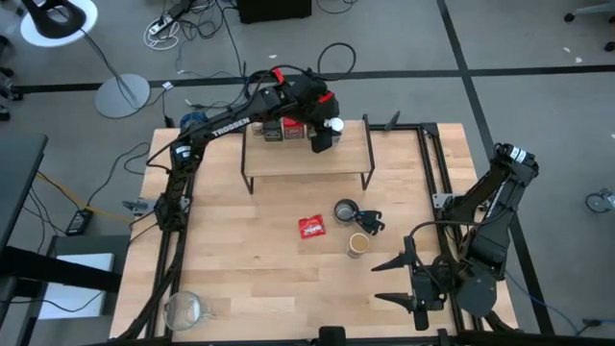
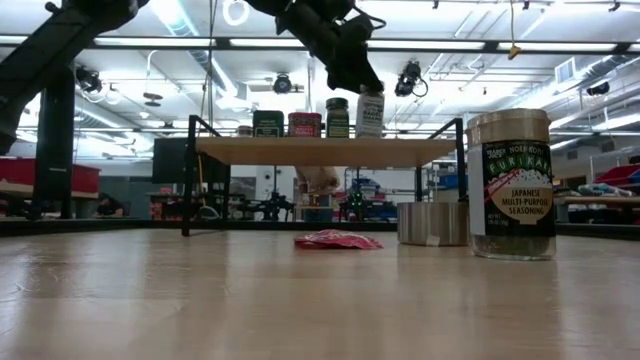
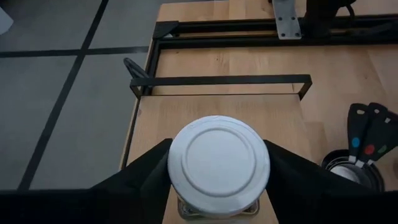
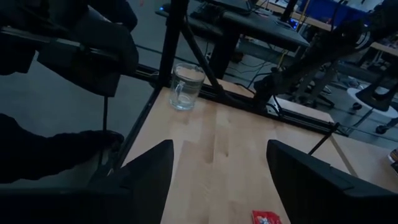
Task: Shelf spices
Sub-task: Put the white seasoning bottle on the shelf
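Note:
The white-capped jar stands halfway across the shelf plank. My left gripper should open, close in front of the jar and push it toward the plank's far edge.
The shelf stands at the table's far side. In the low view its plank carries a dark square tin, a red tin, a green jar and a white-capped jar in a row. My left gripper hangs over the row's right end, shut on the white-capped jar. The tan-lidded jar stands upright on the tabletop. My right gripper waits open near the table's near right corner. My left gripper pinches the white-capped jar at its cap, one finger on each side. It comes from above, slanting down, seen in the low view. The jar stands upright with its base on the shelf plank.
A flat red packet and a round metal cup with measuring spoons lie on the table in front of the shelf. A glass mug sits at the near left corner. Black frame rails run along the table's right side.

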Motion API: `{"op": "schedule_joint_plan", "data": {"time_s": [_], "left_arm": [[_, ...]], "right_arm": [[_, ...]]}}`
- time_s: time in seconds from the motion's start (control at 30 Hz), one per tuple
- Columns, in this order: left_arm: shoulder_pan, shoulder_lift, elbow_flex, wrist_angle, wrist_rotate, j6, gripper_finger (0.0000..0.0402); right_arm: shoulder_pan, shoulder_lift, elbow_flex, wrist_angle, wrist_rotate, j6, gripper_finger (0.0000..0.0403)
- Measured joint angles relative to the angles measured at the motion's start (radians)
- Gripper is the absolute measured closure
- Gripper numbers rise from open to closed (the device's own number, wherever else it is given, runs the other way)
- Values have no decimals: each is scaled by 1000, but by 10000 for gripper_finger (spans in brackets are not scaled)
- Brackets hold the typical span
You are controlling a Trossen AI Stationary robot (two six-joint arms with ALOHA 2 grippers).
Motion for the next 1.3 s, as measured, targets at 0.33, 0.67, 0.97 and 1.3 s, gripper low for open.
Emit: {"op": "schedule_joint_plan", "data": {"time_s": [0.33, 0.67, 0.97, 1.3], "left_arm": [[-1, -1, 0, 0, -1, -42, 139], [-6, -2, 22, 38, -14, -43, 131], [-32, -2, 44, 103, -22, -32, 159], [-97, -2, 14, -33, -100, 50, 384]], "right_arm": [[1, 0, 0, 0, -1, 11, 150], [7, 0, 0, 2, -1, 17, 151], [7, 0, 0, 2, -1, 17, 151], [11, 0, 0, 1, -1, 16, 151]]}}
